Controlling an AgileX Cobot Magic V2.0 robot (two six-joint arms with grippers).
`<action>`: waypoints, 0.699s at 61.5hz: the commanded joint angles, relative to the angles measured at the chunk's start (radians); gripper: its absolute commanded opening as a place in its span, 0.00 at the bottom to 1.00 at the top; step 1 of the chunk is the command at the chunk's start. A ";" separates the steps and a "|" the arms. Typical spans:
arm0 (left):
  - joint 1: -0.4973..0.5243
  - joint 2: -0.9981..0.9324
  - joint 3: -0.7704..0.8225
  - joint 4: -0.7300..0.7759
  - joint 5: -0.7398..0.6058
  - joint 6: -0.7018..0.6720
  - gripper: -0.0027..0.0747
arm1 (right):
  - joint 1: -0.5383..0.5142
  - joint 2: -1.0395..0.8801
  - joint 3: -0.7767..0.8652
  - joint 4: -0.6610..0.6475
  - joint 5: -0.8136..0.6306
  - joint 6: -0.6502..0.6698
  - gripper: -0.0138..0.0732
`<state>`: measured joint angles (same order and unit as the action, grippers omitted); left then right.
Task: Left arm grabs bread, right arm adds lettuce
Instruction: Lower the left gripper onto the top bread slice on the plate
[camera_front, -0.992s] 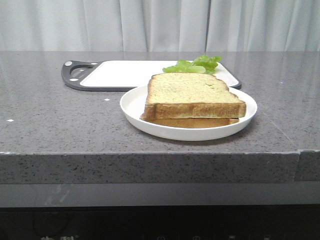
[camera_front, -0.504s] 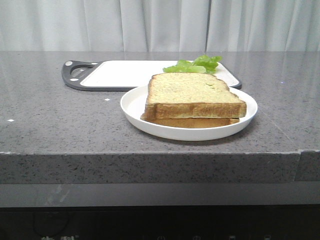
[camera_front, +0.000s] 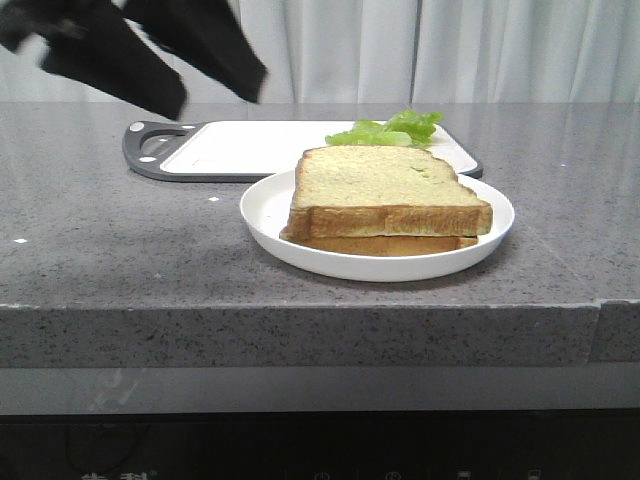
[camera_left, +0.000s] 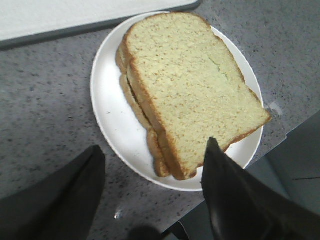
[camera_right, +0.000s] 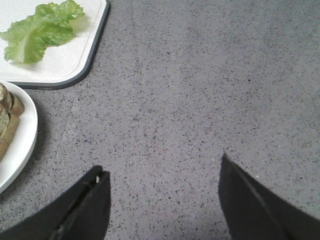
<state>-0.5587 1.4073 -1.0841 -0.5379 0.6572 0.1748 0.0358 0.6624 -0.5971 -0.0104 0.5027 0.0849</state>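
Note:
I expect the bread (camera_front: 385, 185) to come away alone when I lift it and to leave the thinner slice behind, because a clear seam (camera_front: 388, 237) separates the two.
The bread (camera_front: 385, 190) is a thick pale slice with a golden crust. It lies on top of a thinner slice (camera_front: 385, 243) on a white plate (camera_front: 262, 212). My left gripper (camera_front: 215, 98) is open and empty, high above the table to the left of the plate. In the left wrist view its fingers (camera_left: 235, 200) frame the bread (camera_left: 192, 85) and plate (camera_left: 110, 110) from above. The lettuce (camera_front: 390, 130) lies on the cutting board behind the plate. My right gripper (camera_right: 161, 164) is open and empty over bare counter, to one side of the lettuce (camera_right: 42, 30). It does not show in the front view.
A white cutting board (camera_front: 250, 145) with a dark rim and handle lies at the back; its corner shows in the right wrist view (camera_right: 75, 60). The grey stone counter (camera_front: 120, 240) has its front edge close below the plate. Curtains hang behind.
My left gripper has come into the front view at the top left, where no arm showed before. Bread, plate and lettuce have not moved.

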 joint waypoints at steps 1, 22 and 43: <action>-0.009 0.048 -0.089 -0.079 0.009 -0.001 0.58 | -0.007 0.004 -0.032 -0.009 -0.067 -0.004 0.72; -0.009 0.223 -0.235 -0.134 0.081 -0.001 0.58 | -0.007 0.004 -0.032 -0.009 -0.067 -0.004 0.72; -0.009 0.270 -0.244 -0.145 0.085 -0.001 0.58 | -0.007 0.004 -0.032 -0.009 -0.067 -0.004 0.72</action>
<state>-0.5625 1.7083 -1.2976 -0.6406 0.7622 0.1748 0.0358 0.6624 -0.5971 -0.0104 0.5027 0.0869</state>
